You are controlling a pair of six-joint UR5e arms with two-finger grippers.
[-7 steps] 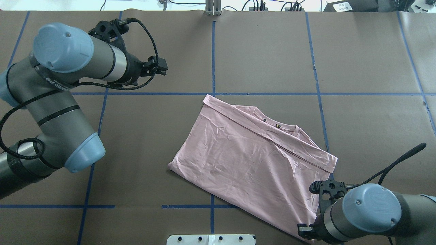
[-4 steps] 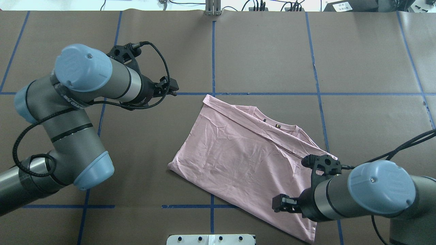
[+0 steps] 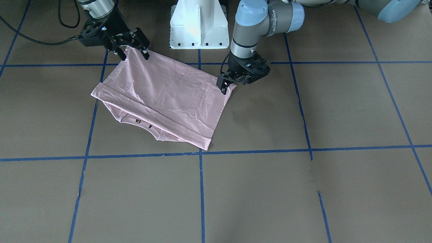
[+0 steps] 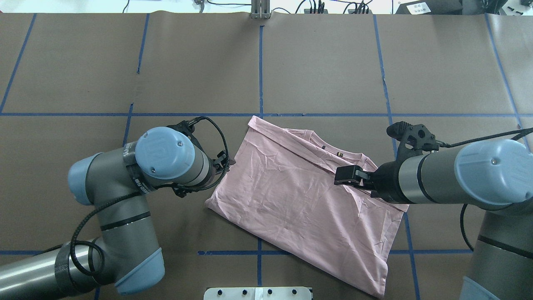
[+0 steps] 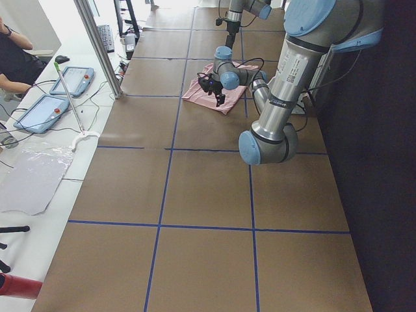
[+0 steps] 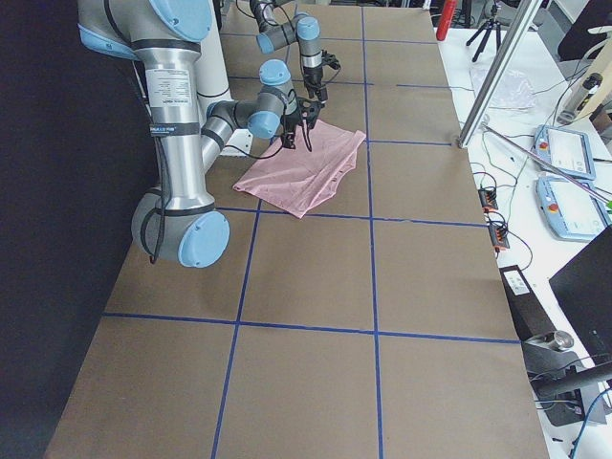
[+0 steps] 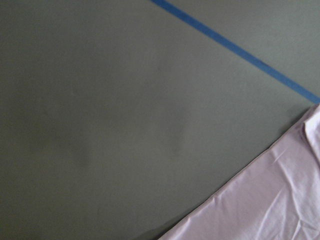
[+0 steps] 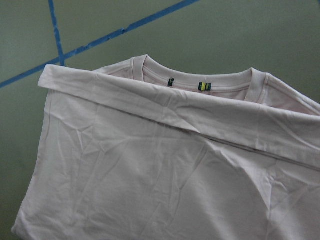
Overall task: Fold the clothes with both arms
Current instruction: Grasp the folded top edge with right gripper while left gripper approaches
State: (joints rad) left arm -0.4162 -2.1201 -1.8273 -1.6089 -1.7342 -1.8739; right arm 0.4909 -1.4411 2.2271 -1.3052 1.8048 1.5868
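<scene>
My left gripper should pull the near corner [image 3: 233, 86] toward the far edge to turn the T-shirt square, because the T-shirt's folded band [image 3: 152, 116] is at a slant to the blue tape.
The pale pink T-shirt [image 4: 300, 200] lies folded flat on the brown table, collar and labels [image 8: 200, 86] facing the far side. It also appears as the shirt [image 3: 168, 94] in the front view. My left gripper [image 4: 228, 161] hangs beside the shirt's left edge, close to its near-left corner, and the left gripper [image 3: 225, 88] is wide open and holds nothing. My right gripper [image 4: 342, 176] hovers above the shirt's right part. In the front view the right gripper [image 3: 133, 54] stands wide open and empty. The left wrist view catches only a corner of the shirt [image 7: 270, 200].
The white pedestal [image 3: 199, 23] stands at the near edge between the arms. Blue tape lines [image 4: 260, 75] grid the brown cover. A metal post [image 4: 260, 8] and cables sit at the far edge. A seated person [image 5: 10, 58] and tablets [image 5: 49, 110] are beyond the table's side.
The left arm swung from the far left down to the shirt's left edge. The right gripper moved from the shirt's near-right corner to above its right part, near the collar.
</scene>
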